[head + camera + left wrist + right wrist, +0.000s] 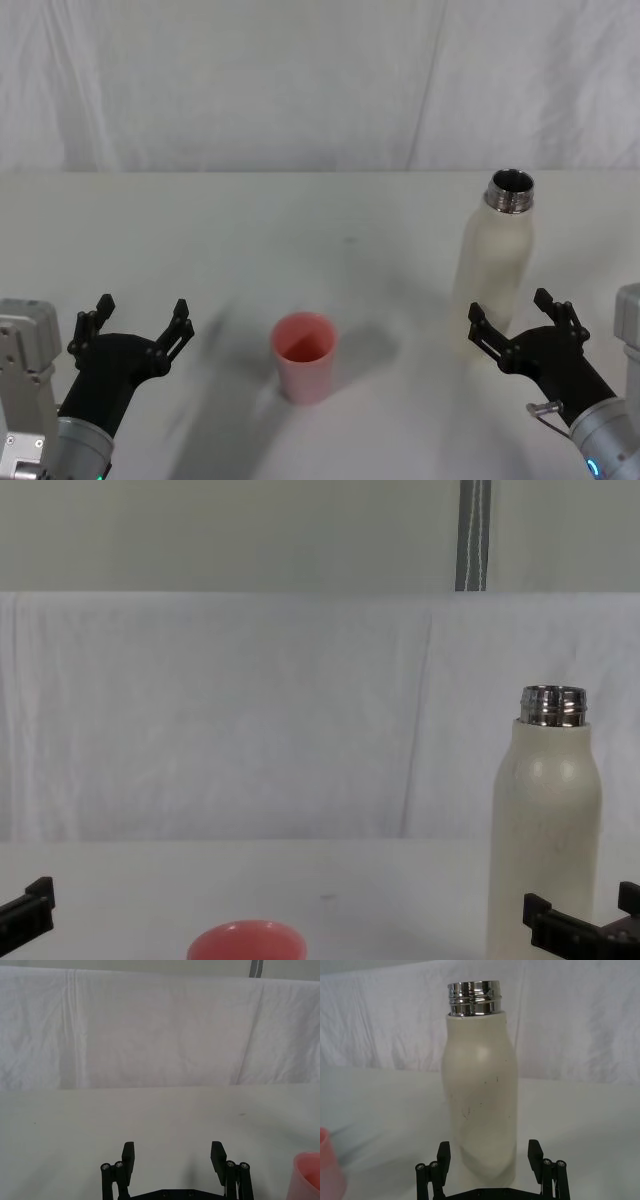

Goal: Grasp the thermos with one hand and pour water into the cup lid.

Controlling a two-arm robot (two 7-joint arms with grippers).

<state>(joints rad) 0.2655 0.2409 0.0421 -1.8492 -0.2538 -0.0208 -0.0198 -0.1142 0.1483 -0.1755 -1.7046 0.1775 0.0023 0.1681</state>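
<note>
The thermos (pixel 545 830) will pour out in a thin stream once I tip it almost level, since the steel neck (pixel 554 706) is uncapped and slimmer than the thermos's body.
The cream-white thermos (pixel 498 262) stands upright and uncapped on the right of the table, its steel neck (pixel 473 998) shiny. My right gripper (pixel 517 318) is open just in front of its base, fingers (pixel 535 1152) spread to either side of the body (pixel 480 1110) without touching it. The thermos (pixel 545 835) rises above the right gripper (pixel 585 920) in the chest view. The pink cup sits upright at the table's middle front. My left gripper (pixel 140 322) is open at the front left, with nothing between its fingers (pixel 128 1156).
A white cloth covers the table (pixel 300 230) and hangs as a backdrop (pixel 250 80) behind it. A pink edge of the cup shows beside the left gripper (pixel 173 1157). Bare tabletop lies between the cup and the thermos.
</note>
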